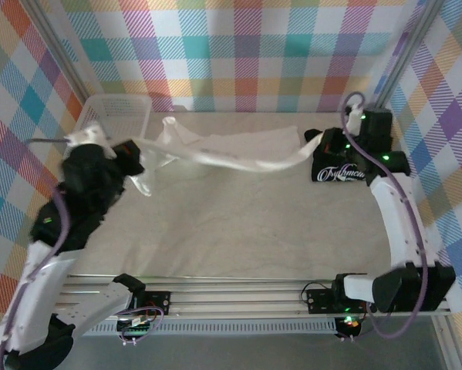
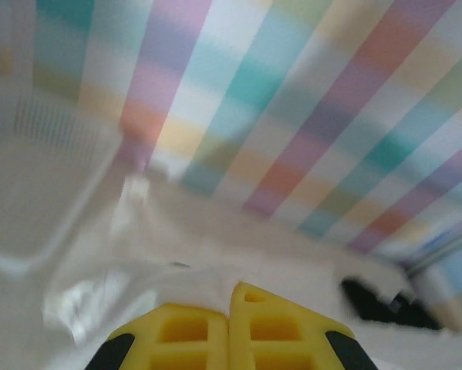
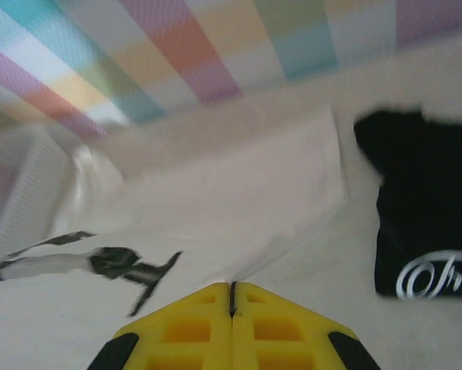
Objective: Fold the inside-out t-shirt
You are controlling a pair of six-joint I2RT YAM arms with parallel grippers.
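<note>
I should use my left gripper together with my right gripper to raise the held edge (image 1: 223, 159) high before I lay the t-shirt flat, because the rest of the t-shirt still trails on the table, with its left part (image 1: 170, 134) crumpled near the white mesh basket.
The inside-out t-shirt (image 1: 238, 150) is white fabric with a dark print, lifted and stretched in a band across the back of the table between both grippers. My left gripper (image 1: 136, 156) is shut on its left end; in the left wrist view, white cloth (image 2: 192, 281) is pinched between the yellow fingers (image 2: 184, 331). My right gripper (image 1: 318, 149) is shut on the right end, and in the right wrist view the shirt (image 3: 238, 193) pulls into a taut crease at the closed tips of the right gripper (image 3: 232, 289).
A black t-shirt with white script lettering (image 1: 340, 168) lies folded at the back right, beneath the right gripper, also visible as the black t-shirt (image 3: 423, 208). A white mesh basket (image 1: 119, 108) stands at the back left. Plaid walls enclose the table (image 1: 238, 223).
</note>
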